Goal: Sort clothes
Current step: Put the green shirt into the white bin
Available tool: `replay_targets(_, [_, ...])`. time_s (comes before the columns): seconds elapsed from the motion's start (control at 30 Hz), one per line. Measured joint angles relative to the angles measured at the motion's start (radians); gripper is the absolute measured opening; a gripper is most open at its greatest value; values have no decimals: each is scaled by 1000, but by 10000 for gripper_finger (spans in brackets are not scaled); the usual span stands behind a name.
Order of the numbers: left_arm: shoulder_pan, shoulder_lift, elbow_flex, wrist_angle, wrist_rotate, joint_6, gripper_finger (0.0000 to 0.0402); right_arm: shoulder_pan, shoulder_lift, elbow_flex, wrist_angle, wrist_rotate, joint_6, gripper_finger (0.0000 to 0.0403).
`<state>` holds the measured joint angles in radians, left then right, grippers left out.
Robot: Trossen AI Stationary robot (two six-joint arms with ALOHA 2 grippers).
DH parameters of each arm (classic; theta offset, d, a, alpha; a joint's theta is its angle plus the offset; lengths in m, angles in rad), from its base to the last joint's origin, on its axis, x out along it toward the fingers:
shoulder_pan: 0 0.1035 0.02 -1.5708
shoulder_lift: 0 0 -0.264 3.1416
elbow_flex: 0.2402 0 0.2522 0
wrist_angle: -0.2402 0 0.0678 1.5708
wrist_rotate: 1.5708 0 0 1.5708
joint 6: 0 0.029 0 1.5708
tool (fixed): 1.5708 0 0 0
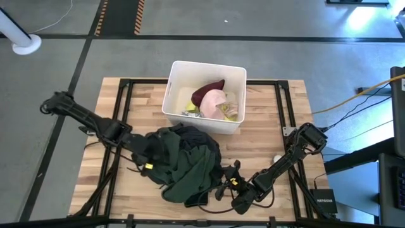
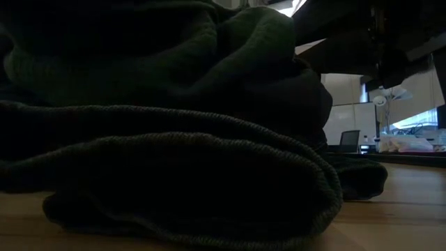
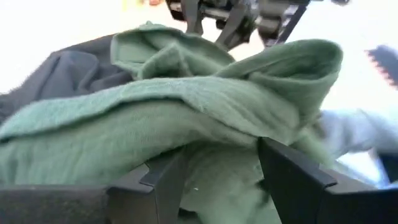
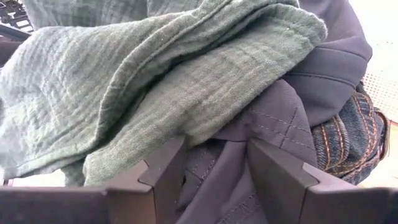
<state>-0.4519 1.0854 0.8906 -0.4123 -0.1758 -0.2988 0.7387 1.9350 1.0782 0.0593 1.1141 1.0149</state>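
Note:
The edge of the green garment [image 1: 188, 171] rests loosely on the black fabric [image 1: 204, 149], so the green garment will come up by itself when the robot lifts it.
A pile of dark green [image 1: 190, 171] and black clothes [image 1: 190, 136] lies in the middle of the table; it fills the low view [image 2: 167, 139]. My left gripper [image 1: 149, 163] is open at the pile's left side, with a green fold [image 3: 211, 118] between its fingers. My right gripper [image 1: 226, 183] is open at the pile's near right edge, with black fabric [image 4: 217, 162] between its fingers and a green garment [image 4: 155, 81] above it. Maroon [image 1: 207, 92], pale pink [image 1: 215, 101] and yellow clothes [image 1: 231, 114] lie in the white bin [image 1: 183, 69]. My left gripper has its open fingers [image 3: 165, 180] pushed level into the pile from the table's left; a green fold [image 3: 249, 140] lies over and between them, resting on the pile. My right gripper has its open fingers [image 4: 165, 171] pushed into the pile's edge from the table's right; black fabric [image 4: 214, 146] sits between them and the green garment's edge [image 4: 180, 134] lies on one fingertip.
The white bin stands at the table's far middle. A piece of blue denim [image 4: 348, 137] shows under the black fabric. A small white ball [image 1: 276, 158] lies on the table's right part. Bare wood [image 1: 266, 120] shows right of the pile.

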Motion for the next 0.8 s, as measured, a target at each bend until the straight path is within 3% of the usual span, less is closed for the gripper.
replay_targets(0.13, [2, 67, -1, -21, -43, 145, 189, 0, 0, 0, 0, 0, 0, 188])
replay_targets(0.27, [2, 144, -1, 22, -38, 182, 188, 0, 0, 0, 0, 0, 0, 188])
replay_targets(0.47, [0, 225, -1, 41, 116, 177, 188, 0, 0, 0, 0, -1, 0, 188])
replay_targets(0.7, [-1, 311, -1, -40, -71, 281, 184, 0, 0, 0, 0, -1, 0, 188])
replay_targets(0.8, [-1, 337, 0, -41, -116, 329, 158, 0, 0, 0, 0, -1, 0, 188])
